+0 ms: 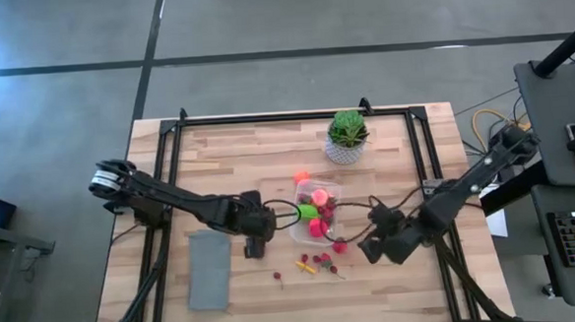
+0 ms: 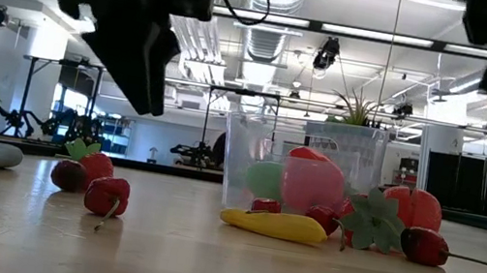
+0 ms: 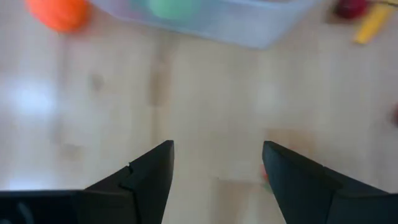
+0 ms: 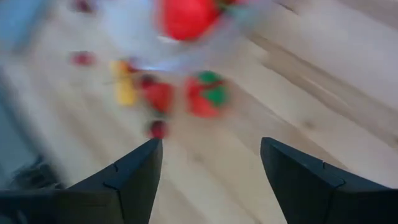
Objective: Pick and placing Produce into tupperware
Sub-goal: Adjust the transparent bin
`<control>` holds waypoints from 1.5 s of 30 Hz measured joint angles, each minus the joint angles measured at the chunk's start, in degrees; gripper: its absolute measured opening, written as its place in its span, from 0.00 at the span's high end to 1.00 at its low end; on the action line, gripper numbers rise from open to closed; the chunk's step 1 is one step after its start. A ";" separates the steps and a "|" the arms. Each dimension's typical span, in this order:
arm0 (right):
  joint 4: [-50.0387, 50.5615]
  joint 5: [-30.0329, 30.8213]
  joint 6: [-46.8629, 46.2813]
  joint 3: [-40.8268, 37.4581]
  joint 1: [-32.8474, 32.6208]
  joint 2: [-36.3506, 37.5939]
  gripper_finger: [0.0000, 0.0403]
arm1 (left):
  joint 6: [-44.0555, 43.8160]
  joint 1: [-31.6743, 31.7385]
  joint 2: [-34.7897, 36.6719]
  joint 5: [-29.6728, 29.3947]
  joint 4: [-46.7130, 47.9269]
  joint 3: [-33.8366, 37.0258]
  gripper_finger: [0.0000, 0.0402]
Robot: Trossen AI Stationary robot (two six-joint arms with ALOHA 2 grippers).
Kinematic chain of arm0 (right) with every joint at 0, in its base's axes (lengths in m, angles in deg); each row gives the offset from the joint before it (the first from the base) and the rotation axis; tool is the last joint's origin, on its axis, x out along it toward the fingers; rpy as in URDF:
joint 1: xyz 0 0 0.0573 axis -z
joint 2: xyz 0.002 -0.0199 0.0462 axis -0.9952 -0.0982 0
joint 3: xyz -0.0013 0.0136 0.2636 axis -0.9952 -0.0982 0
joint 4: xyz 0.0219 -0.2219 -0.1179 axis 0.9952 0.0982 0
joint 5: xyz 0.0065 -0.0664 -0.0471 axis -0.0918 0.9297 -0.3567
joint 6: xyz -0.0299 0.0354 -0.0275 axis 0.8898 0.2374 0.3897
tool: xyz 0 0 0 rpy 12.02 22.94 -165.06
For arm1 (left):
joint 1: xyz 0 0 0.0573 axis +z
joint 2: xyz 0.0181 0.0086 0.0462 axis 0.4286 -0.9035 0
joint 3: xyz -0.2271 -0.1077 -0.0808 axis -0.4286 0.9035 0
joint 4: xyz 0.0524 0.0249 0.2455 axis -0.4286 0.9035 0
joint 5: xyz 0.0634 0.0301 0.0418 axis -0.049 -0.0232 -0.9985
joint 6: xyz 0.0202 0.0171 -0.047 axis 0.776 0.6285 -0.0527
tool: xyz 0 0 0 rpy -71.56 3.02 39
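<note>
The tupperware is crowding the red strawberry next to my right gripper, so my grippers should first come together at the tupperware's rim and move the tupperware toward my left gripper.
The clear tupperware stands mid-table with pink, green and red produce inside; the low view shows it upright. An orange ball lies just beyond it. Loose produce lies on the wood in front: a red strawberry, a yellow piece and small red berries. My left gripper hangs left of the tub, open and empty. My right gripper hovers right of the strawberry, open and empty.
A green spiky plant in a white pot stands behind the tub toward the far edge. A flat grey rectangle lies near the front left. A black frame rims the table. Bare wood stretches along the near edge.
</note>
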 joint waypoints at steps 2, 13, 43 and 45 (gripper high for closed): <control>-0.02 0.01 -5.84 -0.01 0.02 -3.10 0.35 | 0.79 0.53 1.49 -2.70 -1.32 1.80 0.43; 0.96 3.41 -15.46 5.18 1.55 -10.81 0.36 | 1.69 5.16 11.14 -1.87 -12.55 7.53 0.43; 6.84 -2.97 7.62 0.08 23.84 -6.33 0.94 | -2.97 10.78 3.48 2.16 -29.12 12.67 0.43; 5.92 -2.88 8.89 -0.31 24.80 -6.54 0.97 | -2.95 11.01 2.47 2.23 -31.56 12.37 0.43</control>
